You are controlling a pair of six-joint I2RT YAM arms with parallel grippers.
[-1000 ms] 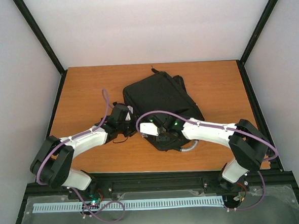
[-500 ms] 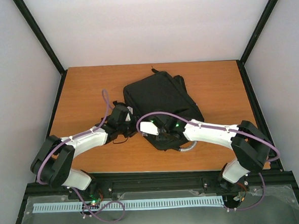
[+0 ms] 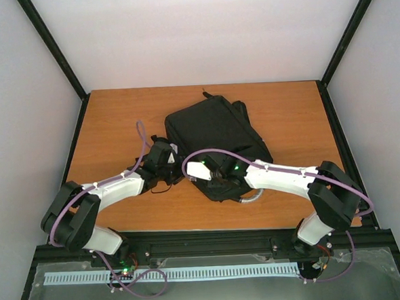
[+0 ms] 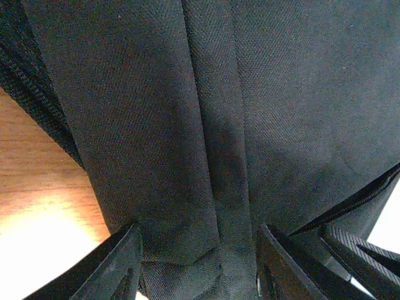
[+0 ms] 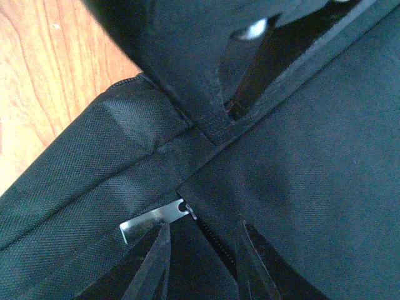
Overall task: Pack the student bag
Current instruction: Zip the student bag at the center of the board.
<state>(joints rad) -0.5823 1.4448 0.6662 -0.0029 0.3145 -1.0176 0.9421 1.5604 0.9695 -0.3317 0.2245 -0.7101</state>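
I can see the silver zip pull (image 5: 152, 222) outside my right gripper's fingers. I should open them around the pull (image 5: 182, 208) and pinch it before I slide it along the zip seam.
The student bag (image 3: 212, 132) is a large black backpack lying in the middle of the table. My left gripper (image 3: 169, 158) is at its left edge. In the left wrist view the jaws (image 4: 199, 256) stand partly closed with a creased fold of the bag's fabric (image 4: 206, 125) filling the gap between them. My right gripper (image 3: 214, 176) is over the bag's near end. In the right wrist view it (image 5: 206, 253) is open with a narrow gap, a zip seam (image 5: 215, 247) running between the fingers. The silver zip pull (image 5: 150, 222) lies just off the left fingertip, not gripped.
The bag's pale grey loop handle (image 3: 252, 196) sticks out at its near end under the right arm. Bare wooden tabletop (image 3: 117, 121) surrounds the bag, and white walls with black frame posts (image 3: 51, 47) close in the sides and back.
My right gripper has shifted a little to the left over the bag's near end. The left arm and the bag have hardly moved.
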